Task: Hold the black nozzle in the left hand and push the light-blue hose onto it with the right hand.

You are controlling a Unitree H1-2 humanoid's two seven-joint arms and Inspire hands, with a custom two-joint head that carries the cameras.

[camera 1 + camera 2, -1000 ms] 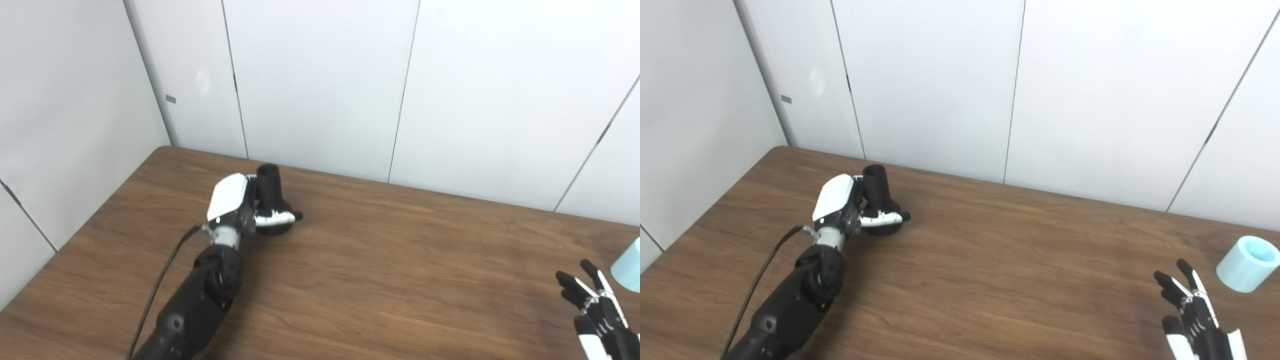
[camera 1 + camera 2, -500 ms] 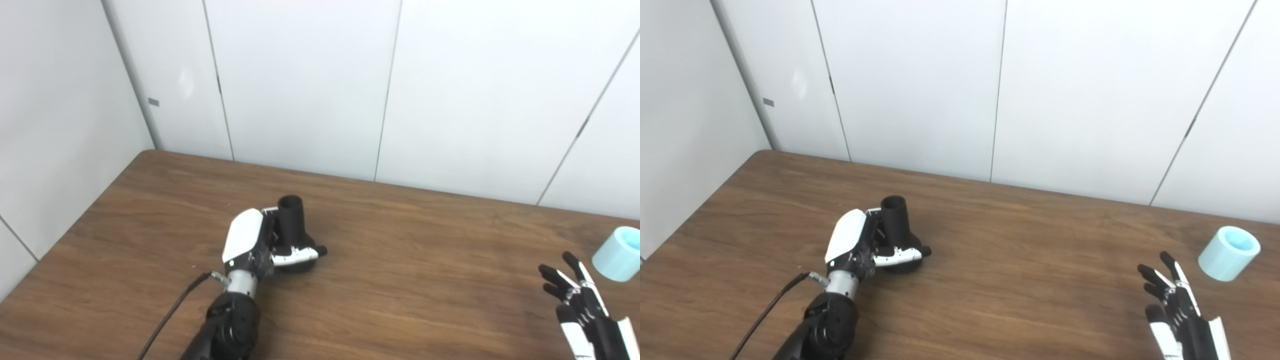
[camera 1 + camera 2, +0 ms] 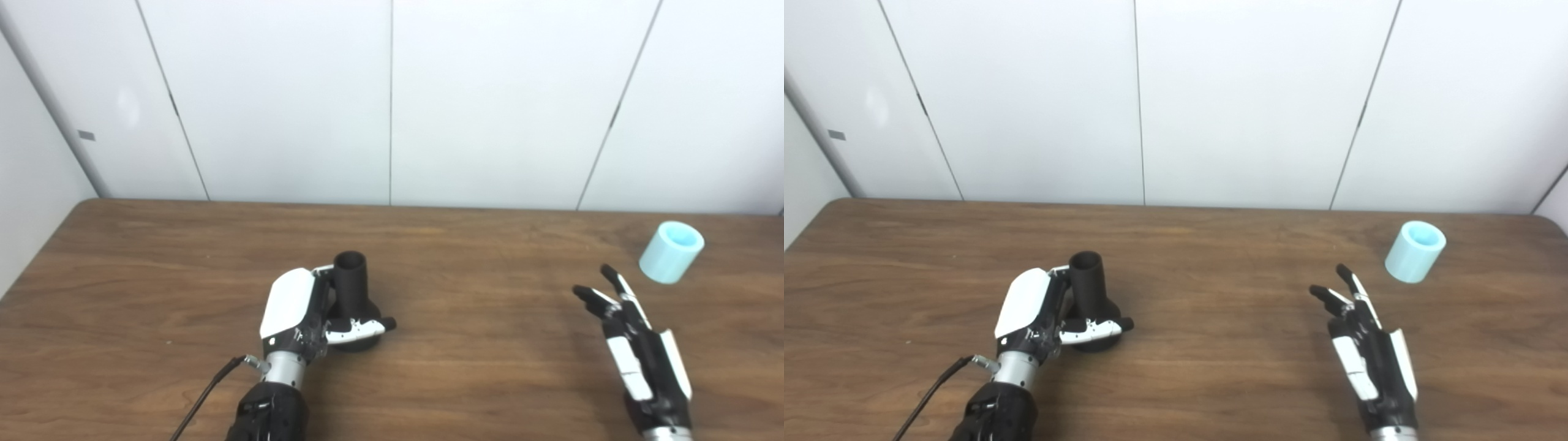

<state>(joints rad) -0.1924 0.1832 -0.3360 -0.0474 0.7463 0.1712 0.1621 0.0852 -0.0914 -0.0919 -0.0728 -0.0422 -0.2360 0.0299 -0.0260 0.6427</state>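
The thick rim (image 3: pixel 681 235) stands round and open. The light-blue hose (image 3: pixel 667 257) will therefore stay straight and keep its shape when I carry it to the black nozzle.
The black nozzle (image 3: pixel 351 293) stands upright on the wooden table, its round mouth up and its wide base down. My left hand (image 3: pixel 300 312) is shut on the nozzle, thumb across the base and fingers hidden behind the neck. The light-blue hose (image 3: pixel 671 252), a short open cylinder, stands upright on the table at the far right. My right hand (image 3: pixel 631 343) hovers open with fingers spread, below and to the left of the hose, a clear gap apart from it.
The brown wooden table (image 3: pixel 478 257) spans the view, ending at white wall panels (image 3: pixel 392 98) behind. A black cable (image 3: pixel 202 398) runs from my left wrist to the bottom edge. Bare wood lies between the two hands.
The camera has swung to the right, so the whole picture shifted. My left hand has drawn the nozzle nearer, away from the back wall. My right hand has come further into view, no nearer to the hose.
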